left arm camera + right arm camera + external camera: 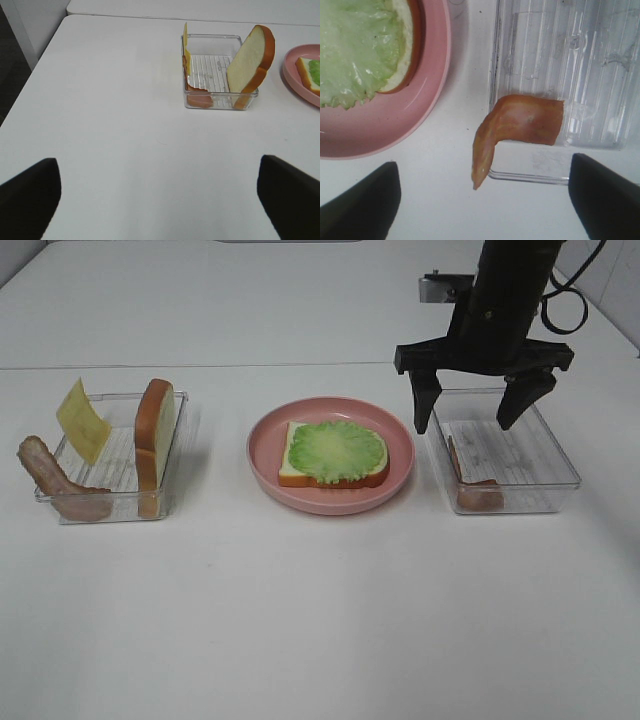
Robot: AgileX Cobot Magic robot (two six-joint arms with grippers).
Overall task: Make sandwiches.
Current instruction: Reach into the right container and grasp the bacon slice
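I should now lower my right gripper, because its open fingers hang astride the bacon strip's narrow raised end (454, 449). I should go on until the fingers are on both sides of the bacon strip, then close them.
On the pink plate (330, 495) lies one bread slice (300, 472) topped with a green lettuce leaf (337, 450). My right gripper (470, 410) hangs open above the right clear tray (530, 475), with nothing between its fingers. A bacon strip (478, 490) drapes over that tray's wall nearest the plate; in the right wrist view the bacon strip (525, 120) lies ahead of the open gripper (485, 205). The left tray (120, 470) holds an upright bread slice (155, 430), a yellow cheese square (82, 420) and a bacon strip (50, 480). My left gripper (160, 200) is open, well back from that tray (210, 67).
The white table (320, 620) stretches wide in front of the plate and trays. Its left edge (30, 75) drops off beside the left arm. A seam runs across the table behind the trays.
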